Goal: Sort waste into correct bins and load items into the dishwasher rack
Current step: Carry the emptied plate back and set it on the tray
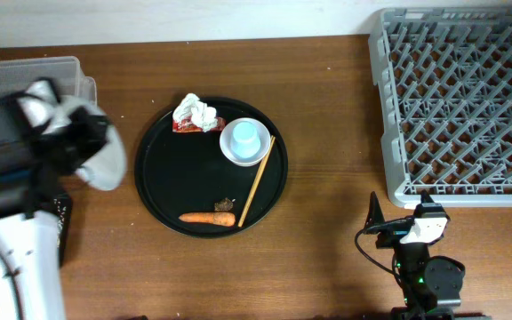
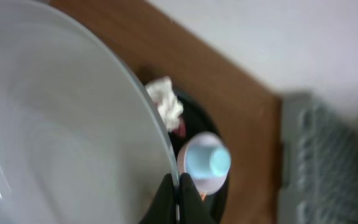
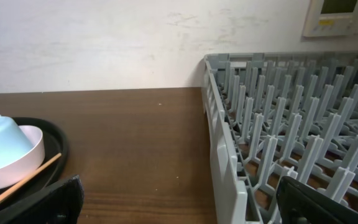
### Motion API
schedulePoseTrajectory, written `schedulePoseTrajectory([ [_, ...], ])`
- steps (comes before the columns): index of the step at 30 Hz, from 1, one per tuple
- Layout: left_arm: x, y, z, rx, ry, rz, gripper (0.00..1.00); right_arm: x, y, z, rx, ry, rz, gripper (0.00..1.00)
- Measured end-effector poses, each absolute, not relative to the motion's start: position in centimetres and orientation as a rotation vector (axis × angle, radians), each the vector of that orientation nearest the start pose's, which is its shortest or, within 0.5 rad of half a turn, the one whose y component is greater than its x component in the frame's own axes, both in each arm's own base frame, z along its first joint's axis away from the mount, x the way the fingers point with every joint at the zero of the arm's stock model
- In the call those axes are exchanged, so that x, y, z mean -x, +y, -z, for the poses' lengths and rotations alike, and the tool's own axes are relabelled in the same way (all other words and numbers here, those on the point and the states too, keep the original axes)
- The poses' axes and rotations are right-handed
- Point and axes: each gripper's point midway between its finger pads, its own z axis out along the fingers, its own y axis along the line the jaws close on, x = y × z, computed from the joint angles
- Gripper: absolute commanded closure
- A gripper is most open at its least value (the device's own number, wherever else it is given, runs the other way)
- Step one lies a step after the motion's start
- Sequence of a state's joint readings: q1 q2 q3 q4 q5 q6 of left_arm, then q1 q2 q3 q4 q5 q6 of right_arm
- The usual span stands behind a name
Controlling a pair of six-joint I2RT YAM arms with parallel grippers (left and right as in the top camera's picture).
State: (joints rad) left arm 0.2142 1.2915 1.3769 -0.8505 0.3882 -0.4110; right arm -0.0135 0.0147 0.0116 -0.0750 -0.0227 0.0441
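Open space for the white plate shows between the tissue and carrot, so the robot's left gripper should keep going toward the black tray (image 1: 190, 156) and let go of the plate there.
My left gripper (image 2: 179, 198) is shut on the rim of the round white plate (image 2: 61, 124) and holds it tilted above the table's left side (image 1: 105, 164), next to the clear tub (image 1: 25, 69). On the round black tray (image 1: 154, 191) lie the crumpled tissue (image 1: 195, 112), the red wrapper (image 1: 185, 127), the light-blue cup (image 1: 244, 134) upside down on its pale dish (image 1: 229, 153), a single chopstick, the carrot (image 1: 207, 217) and a few scraps (image 1: 226, 205). My right gripper (image 1: 399, 212) is open and empty in front of the grey rack (image 1: 460, 98).
The black container (image 1: 63, 218) is mostly hidden under my left arm. In the right wrist view the rack wall (image 3: 219, 143) is close on the right, and the cup (image 3: 2, 144) and tray edge (image 3: 58, 144) are at the far left. A white wall runs behind the table.
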Motion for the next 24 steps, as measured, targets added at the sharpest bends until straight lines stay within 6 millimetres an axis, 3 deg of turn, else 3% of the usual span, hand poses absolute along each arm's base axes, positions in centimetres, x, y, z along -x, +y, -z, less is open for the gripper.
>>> schedulePoseTrajectory([
  [4,-37.8,-5.2,-24.0,0.324,2.446,0.4,1.0,-24.6,0.0,-15.8,-0.03,1.648,-0.042,0.02],
  [7,-39.2,-7.6,-19.5,0.25,2.557,0.272,1.0,-24.6,0.0,-15.8,-0.03,1.648,-0.042,0.02],
  [9,-40.2,-9.1,-15.2,0.207,2.646,0.186,0.99,-24.6,0.1,-15.7,-0.03,1.649,-0.041,0.02],
  [12,-41.1,-10.1,-10.5,0.182,2.728,0.131,0.98,-24.6,0.1,-15.7,-0.031,1.649,-0.042,0.02],
  [15,-41.5,-10.6,-9.1,0.165,2.741,0.122,0.94,-24.6,0.1,-15.7,-0.03,1.649,-0.042,0.02],
  [22,-41.9,-12.0,-9.2,0.133,2.728,0.204,0.9,-24.6,0.1,-15.7,-0.03,1.649,-0.042,0.02],
  [24,-41.8,-12.3,-9.3,0.128,2.732,0.227,0.83,-24.6,0.1,-15.7,-0.03,1.649,-0.041,0.02],
])
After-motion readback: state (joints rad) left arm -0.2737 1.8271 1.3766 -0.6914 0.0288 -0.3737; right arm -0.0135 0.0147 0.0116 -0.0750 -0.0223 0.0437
